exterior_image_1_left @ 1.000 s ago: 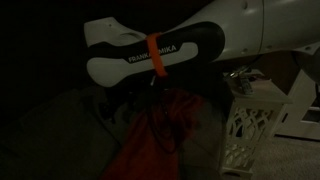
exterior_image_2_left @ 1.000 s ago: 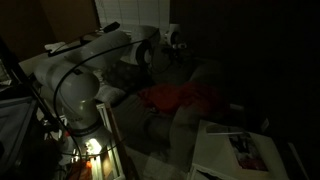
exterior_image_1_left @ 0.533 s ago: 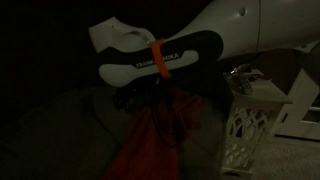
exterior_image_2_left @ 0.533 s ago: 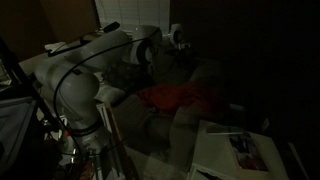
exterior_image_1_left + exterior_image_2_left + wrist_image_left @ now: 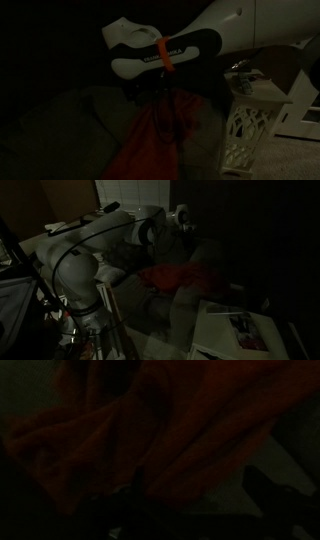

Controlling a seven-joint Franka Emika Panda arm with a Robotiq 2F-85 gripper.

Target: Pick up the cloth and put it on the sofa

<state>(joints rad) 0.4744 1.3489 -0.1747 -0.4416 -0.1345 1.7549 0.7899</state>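
My open gripper has its fingers on both sides of the cloth's edge (image 5: pixel 245 455), with one finger over the sofa. I should move toward the white side table and go down onto the cloth's upper end (image 5: pixel 187 104).
The scene is very dark. A red-orange cloth (image 5: pixel 155 140) lies spread on the dark sofa (image 5: pixel 70 125), and it shows in both exterior views (image 5: pixel 175 277). The white arm (image 5: pixel 165 55) reaches over it. My gripper (image 5: pixel 150 97) is a dark shape just above the cloth's upper end. In the wrist view the cloth (image 5: pixel 170 420) fills the upper part. My gripper (image 5: pixel 200 495) shows two dark fingers (image 5: pixel 265 488) set wide apart, with nothing between them. The gripper is open and sits above the cloth.
A white lattice side table (image 5: pixel 250 120) stands beside the sofa. Black cables (image 5: pixel 165 110) hang from the wrist over the cloth. A low table with papers (image 5: pixel 240 330) stands in front of the sofa. The robot base (image 5: pixel 80 290) is beside the sofa (image 5: pixel 200 290).
The arm's wrist has moved a little to the side over the sofa. The cloth stays where it lay.
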